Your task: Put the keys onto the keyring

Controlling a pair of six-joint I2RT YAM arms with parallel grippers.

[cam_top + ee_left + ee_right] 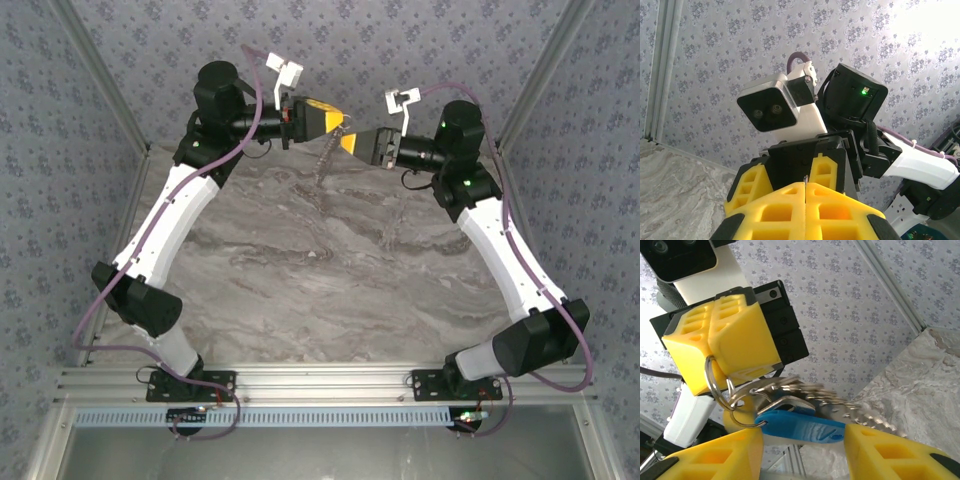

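The blue tag (797,425) is lying across the open fingers of my right gripper, so I should pinch the tag's flat body (826,431) lengthwise before my left gripper opens.
Both grippers meet in the air over the far end of the marble table (330,270). My left gripper (336,121) (805,192) is shut on the keyring (710,382), a thin metal loop that shows as a sliver (805,179) between its yellow pads. From the ring hang a flat metal plate edged with many small wire rings (810,390) and a blue tag (800,427); they dangle below the fingertips. My right gripper (349,141) (802,437) faces the left one, jaws apart, with the blue tag lying across the gap between its fingers (735,455).
Patterned walls close in the table on the left, back and right. The right wrist's camera housing (775,102) sits just beyond my left fingertips. An aluminium rail (320,382) carries both arm bases at the near edge.
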